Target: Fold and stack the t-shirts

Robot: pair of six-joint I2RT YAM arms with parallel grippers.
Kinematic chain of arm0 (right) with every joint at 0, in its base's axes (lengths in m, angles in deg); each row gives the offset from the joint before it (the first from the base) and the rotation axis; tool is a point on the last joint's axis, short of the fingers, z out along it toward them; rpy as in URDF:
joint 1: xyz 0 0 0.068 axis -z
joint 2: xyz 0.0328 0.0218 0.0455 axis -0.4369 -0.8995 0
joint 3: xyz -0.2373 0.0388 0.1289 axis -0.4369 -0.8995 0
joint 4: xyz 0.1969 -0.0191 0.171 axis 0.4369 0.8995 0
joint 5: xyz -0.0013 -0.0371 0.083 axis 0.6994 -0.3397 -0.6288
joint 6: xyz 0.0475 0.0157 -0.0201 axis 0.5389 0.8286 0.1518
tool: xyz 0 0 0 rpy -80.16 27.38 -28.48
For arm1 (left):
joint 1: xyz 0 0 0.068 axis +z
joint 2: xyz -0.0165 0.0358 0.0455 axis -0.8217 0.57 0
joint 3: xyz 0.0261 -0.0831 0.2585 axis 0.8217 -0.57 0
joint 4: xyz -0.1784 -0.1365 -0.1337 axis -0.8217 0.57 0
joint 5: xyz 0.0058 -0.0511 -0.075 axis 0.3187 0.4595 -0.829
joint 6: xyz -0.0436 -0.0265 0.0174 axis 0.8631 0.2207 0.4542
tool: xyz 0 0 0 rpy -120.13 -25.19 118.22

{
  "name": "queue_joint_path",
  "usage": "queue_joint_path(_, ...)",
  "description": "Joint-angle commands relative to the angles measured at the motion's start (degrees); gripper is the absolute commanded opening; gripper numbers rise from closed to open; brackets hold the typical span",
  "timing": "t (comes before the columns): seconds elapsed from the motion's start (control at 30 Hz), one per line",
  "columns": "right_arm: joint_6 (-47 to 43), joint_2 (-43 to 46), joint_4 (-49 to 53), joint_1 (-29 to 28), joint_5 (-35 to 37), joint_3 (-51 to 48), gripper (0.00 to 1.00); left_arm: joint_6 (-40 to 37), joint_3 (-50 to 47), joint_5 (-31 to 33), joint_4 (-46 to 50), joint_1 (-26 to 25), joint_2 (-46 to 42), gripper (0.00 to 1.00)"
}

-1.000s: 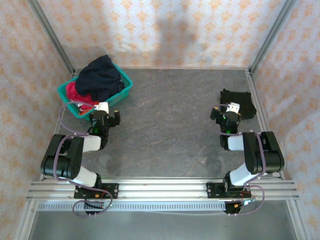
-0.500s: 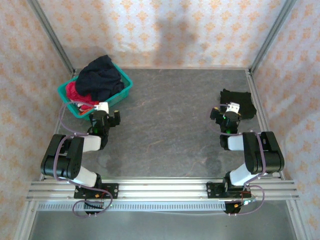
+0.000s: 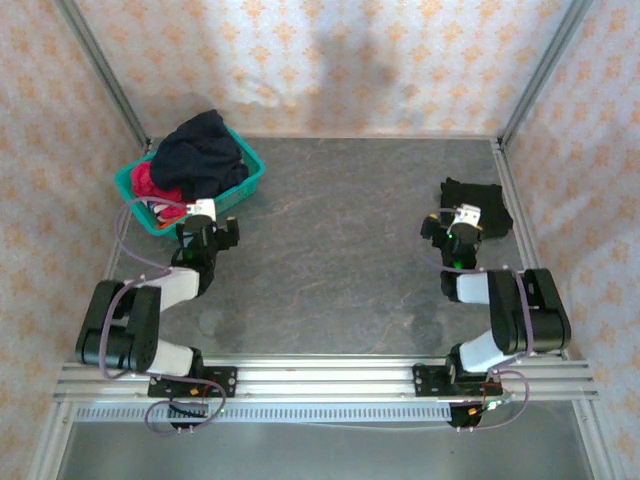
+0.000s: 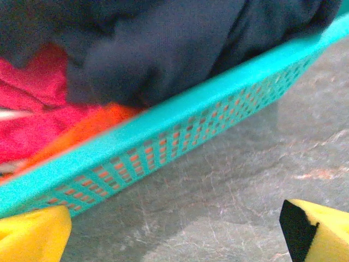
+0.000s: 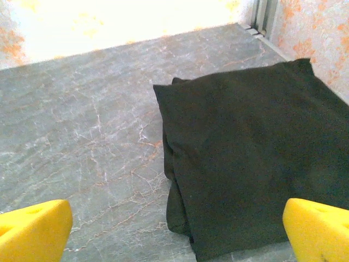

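I expect the dark navy t-shirt (image 3: 200, 157) to come out of the teal basket alone when I lift it, because it is piled loosely on top of the magenta-red one (image 3: 147, 184).
A teal basket (image 3: 245, 183) at the far left holds a heaped dark navy t-shirt (image 3: 203, 155) over a magenta-red one (image 3: 150, 184); an orange one (image 4: 82, 131) lies under them. My left gripper (image 3: 207, 216) hovers just in front of the basket's near wall (image 4: 163, 147), open, its yellow fingertips (image 4: 32, 234) wide apart over bare table. A folded black t-shirt (image 3: 478, 205) lies flat at the far right. My right gripper (image 3: 463, 220) is open at that shirt's (image 5: 256, 164) near edge, holding nothing.
The table (image 3: 340, 240) is grey stone-patterned, with metal frame posts at the back corners and a rail along the right edge (image 3: 520, 210). Patterned walls close in three sides. The arm bases sit on the aluminium rail (image 3: 320, 380) at the near edge.
My left arm has risen slightly. The right arm and both piles of shirts have stayed put.
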Motion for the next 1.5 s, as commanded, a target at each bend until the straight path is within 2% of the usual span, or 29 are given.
queue_joint_path(0.0,-0.13,6.15,3.99,-0.17,-0.42,-0.34,0.99,0.20,1.96,4.58,8.17,-0.91,-8.81,1.00)
queue_joint_path(0.2,1.15,15.86,20.91,-1.57,-3.80,4.10,0.99,4.15,4.44,9.26,24.09,-6.14,-23.17,1.00)
queue_joint_path(0.3,0.26,21.09,29.12,-5.20,-5.01,7.91,0.99,7.26,8.40,10.03,31.04,-6.53,-27.41,1.00)
queue_joint_path(0.4,-0.40,23.27,33.61,-10.65,-5.15,11.18,0.99,8.78,13.94,10.69,37.15,-6.47,-27.50,1.00)
queue_joint_path(0.57,-1.02,22.77,36.17,-21.27,-2.95,15.85,0.99,13.78,25.20,11.85,45.75,-6.51,-20.51,1.00)
queue_joint_path(0.8,-3.30,17.16,35.09,-34.80,-0.99,22.35,0.99,19.86,42.08,17.00,55.96,-5.98,-4.21,1.00)
queue_joint_path(0.9,-3.37,13.67,32.76,-39.41,-1.12,24.98,0.99,21.16,48.27,16.81,58.90,-4.65,2.32,1.00)
queue_joint_path(1.2,-1.07,3.07,29.57,-46.31,-5.70,34.25,0.99,24.97,59.81,17.55,62.29,-1.23,18.63,1.00)
queue_joint_path(1.47,-0.37,-0.61,28.21,-49.04,-6.90,37.28,0.99,32.19,62.23,12.59,62.12,0.67,27.00,1.00)
